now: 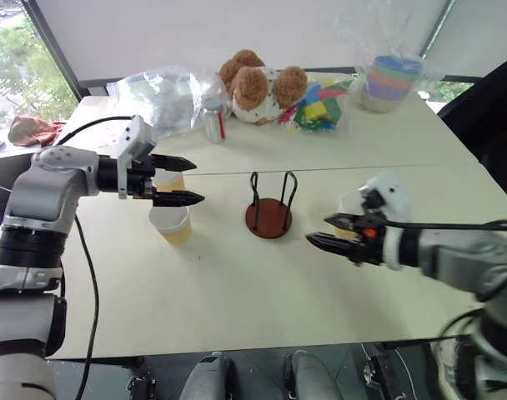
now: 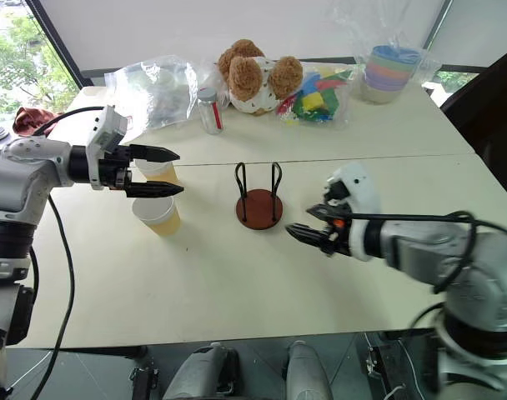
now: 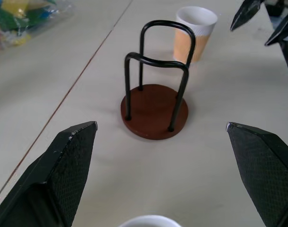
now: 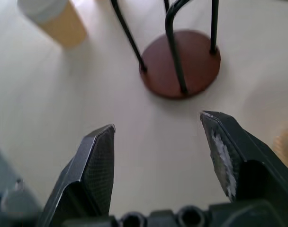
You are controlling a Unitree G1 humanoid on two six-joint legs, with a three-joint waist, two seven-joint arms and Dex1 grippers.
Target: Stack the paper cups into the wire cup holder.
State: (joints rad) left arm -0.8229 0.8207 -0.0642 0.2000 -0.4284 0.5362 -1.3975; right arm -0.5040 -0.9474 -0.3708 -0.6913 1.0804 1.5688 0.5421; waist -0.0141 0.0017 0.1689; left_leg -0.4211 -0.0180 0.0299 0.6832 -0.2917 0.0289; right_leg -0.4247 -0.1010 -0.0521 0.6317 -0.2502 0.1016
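Observation:
The third paper cup stands upright and alone beside my open right gripper, so I should keep moving to the cup's rim until the fingers straddle the cup's side.
The wire cup holder stands empty at the table's middle, a red-brown disc with two black wire loops. My left gripper is open to its left, pointing toward it, just above one paper cup. A second paper cup stands right behind those fingers, partly hidden. A third paper cup stands upright on the holder's right side. My right gripper hovers open and empty just in front of that cup, pointing left toward the holder. The right wrist view shows the holder's base between its fingers.
Along the back of the table lie a crumpled clear bag, a small jar, a plush bear, a bag of coloured pieces and a wrapped pastel cup stack. A seam crosses the table behind the holder.

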